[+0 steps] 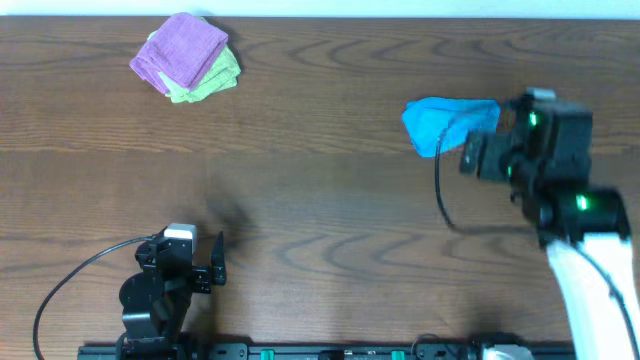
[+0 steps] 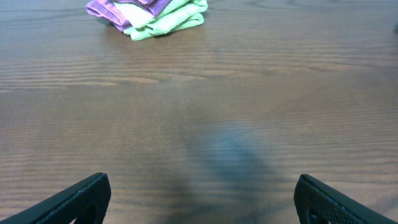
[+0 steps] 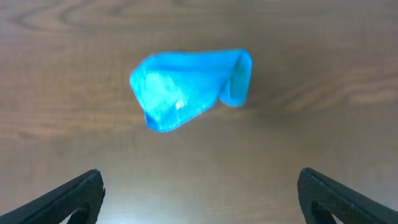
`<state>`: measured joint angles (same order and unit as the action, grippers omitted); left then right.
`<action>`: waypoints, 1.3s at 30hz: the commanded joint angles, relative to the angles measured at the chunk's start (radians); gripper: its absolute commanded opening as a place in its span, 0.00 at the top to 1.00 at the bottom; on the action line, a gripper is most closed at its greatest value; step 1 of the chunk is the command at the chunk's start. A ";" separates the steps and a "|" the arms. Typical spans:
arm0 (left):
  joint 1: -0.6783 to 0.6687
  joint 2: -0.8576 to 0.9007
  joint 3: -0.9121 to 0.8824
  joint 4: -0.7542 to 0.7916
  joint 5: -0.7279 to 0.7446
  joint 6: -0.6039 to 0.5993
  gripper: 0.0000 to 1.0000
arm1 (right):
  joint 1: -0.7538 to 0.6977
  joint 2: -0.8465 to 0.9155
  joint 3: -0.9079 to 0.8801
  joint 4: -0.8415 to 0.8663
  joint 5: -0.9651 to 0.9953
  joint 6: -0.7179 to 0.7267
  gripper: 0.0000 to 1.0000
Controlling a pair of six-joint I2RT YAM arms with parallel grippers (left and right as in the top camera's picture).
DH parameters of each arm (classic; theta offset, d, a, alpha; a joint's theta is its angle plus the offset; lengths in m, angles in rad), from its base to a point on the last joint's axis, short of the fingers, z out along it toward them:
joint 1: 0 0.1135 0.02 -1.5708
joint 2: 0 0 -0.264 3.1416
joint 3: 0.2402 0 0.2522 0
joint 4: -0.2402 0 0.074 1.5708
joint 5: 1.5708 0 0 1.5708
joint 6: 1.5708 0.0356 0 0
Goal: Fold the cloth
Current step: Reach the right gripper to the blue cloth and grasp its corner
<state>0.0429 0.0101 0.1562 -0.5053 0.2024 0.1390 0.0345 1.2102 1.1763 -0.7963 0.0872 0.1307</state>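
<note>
My right gripper's fingers are open with the sky-blue cloth [image 1: 432, 122] lying clear ahead, so I should keep moving down toward its near side [image 3: 185, 107] until they close on it.
The sky-blue cloth [image 1: 445, 120] lies bunched in a small folded lump on the wooden table at the right; it also shows in the right wrist view [image 3: 189, 87]. My right gripper [image 3: 202, 196] is open and empty, raised above the table just beside the cloth, with bare wood between its fingers. In the overhead view the right gripper [image 1: 478, 155] sits at the cloth's right edge. My left gripper [image 2: 202, 199] is open and empty near the front left of the table, also seen in the overhead view [image 1: 212, 262].
A purple folded cloth [image 1: 182, 50] lies on a yellow-green folded cloth [image 1: 215, 78] at the back left; both show in the left wrist view [image 2: 155, 15]. A black cable [image 1: 440, 195] loops from the right arm over the table.
</note>
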 commanded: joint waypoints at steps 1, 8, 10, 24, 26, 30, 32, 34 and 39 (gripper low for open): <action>-0.004 -0.006 -0.015 -0.005 -0.002 0.018 0.05 | -0.018 0.130 0.100 0.000 0.014 0.018 0.01; -0.004 -0.006 -0.015 -0.005 -0.002 0.018 0.05 | -0.027 0.418 0.235 0.086 -0.039 0.018 0.01; -0.004 -0.006 -0.015 -0.005 -0.002 0.018 0.05 | -0.026 0.468 0.235 0.156 -0.050 0.022 0.01; -0.004 -0.006 -0.015 -0.005 -0.002 0.018 0.04 | -0.027 0.690 0.234 0.198 -0.113 0.256 0.09; -0.004 -0.006 -0.015 -0.005 -0.002 0.018 0.05 | -0.027 0.705 0.234 0.189 -0.105 0.294 0.11; -0.004 -0.006 -0.015 -0.005 -0.002 0.018 0.05 | -0.027 0.708 0.234 0.152 -0.031 0.363 0.12; -0.004 -0.006 -0.015 -0.005 -0.002 0.018 0.05 | -0.028 0.709 0.234 0.139 -0.026 0.362 0.11; -0.004 -0.006 -0.015 -0.005 -0.002 0.018 0.05 | -0.029 0.709 0.233 0.142 -0.016 0.363 0.11; -0.004 -0.006 -0.015 -0.005 -0.002 0.018 0.04 | -0.033 0.737 0.233 0.162 -0.016 0.363 0.14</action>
<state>0.0429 0.0101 0.1562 -0.5060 0.2024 0.1390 0.0113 1.9205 1.3922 -0.6380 0.0502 0.4690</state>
